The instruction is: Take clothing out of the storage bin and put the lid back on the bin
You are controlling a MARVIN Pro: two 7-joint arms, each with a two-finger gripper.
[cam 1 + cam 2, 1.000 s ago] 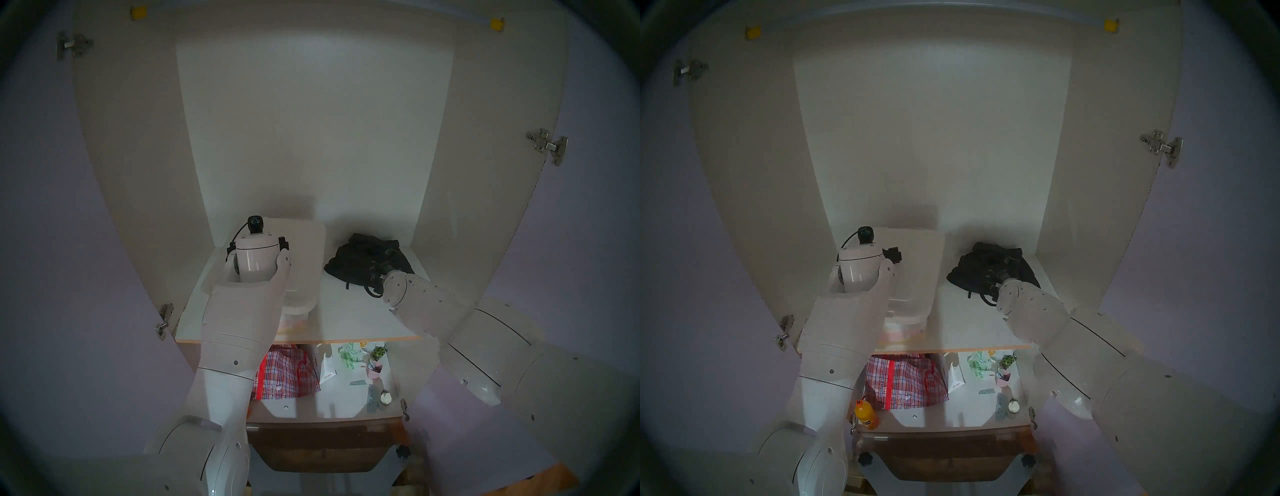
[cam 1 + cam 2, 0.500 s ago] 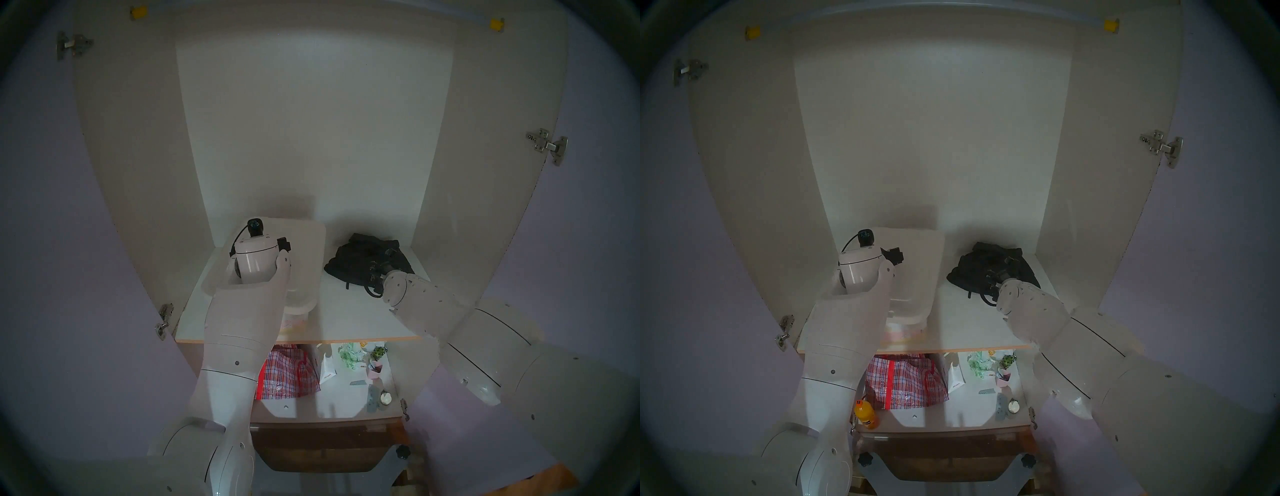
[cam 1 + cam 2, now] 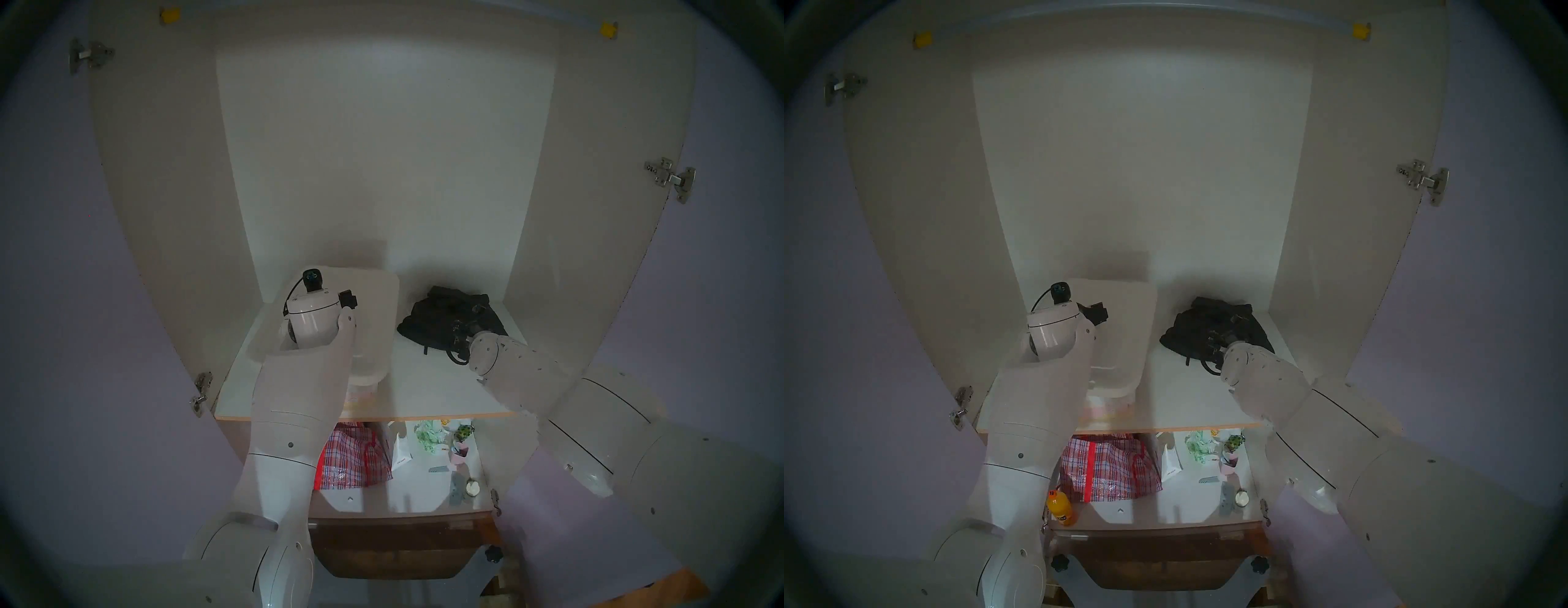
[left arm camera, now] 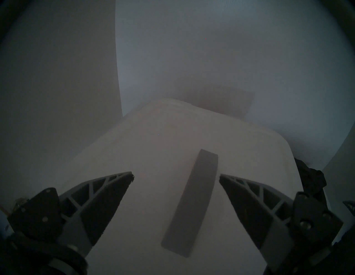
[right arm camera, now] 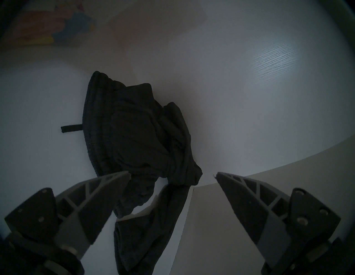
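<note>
The white lid's far edge (image 3: 356, 268) slants away from the back wall, so I expect the lid (image 3: 373, 316) to turn flat on top of the bin when I turn the lid's handle.
The white lid (image 3: 375, 310) lies on top of the clear storage bin (image 3: 360, 392) at the left of the upper shelf. In the left wrist view my left gripper (image 4: 176, 176) hovers open just over the lid (image 4: 153, 146). The lid's grey strip handle (image 4: 194, 201) lies between the fingers, nearer the right one. The black clothing (image 3: 445, 314) lies bunched on the shelf to the right of the bin. My right gripper (image 5: 172, 173) stands open above the near end of the clothing (image 5: 134, 134), holding nothing.
The cabinet's side walls close in the shelf (image 3: 424, 390) on both sides. Coloured cloths (image 3: 358, 399) show through the bin's front wall. On the lower shelf are a red-and-white checked bag (image 3: 356, 460), small items (image 3: 445, 441) and an orange bottle (image 3: 1060, 509).
My left wrist has shifted slightly over the lid. The lid's front edge looks the same as a second ago. The right arm and the clothing have not moved.
</note>
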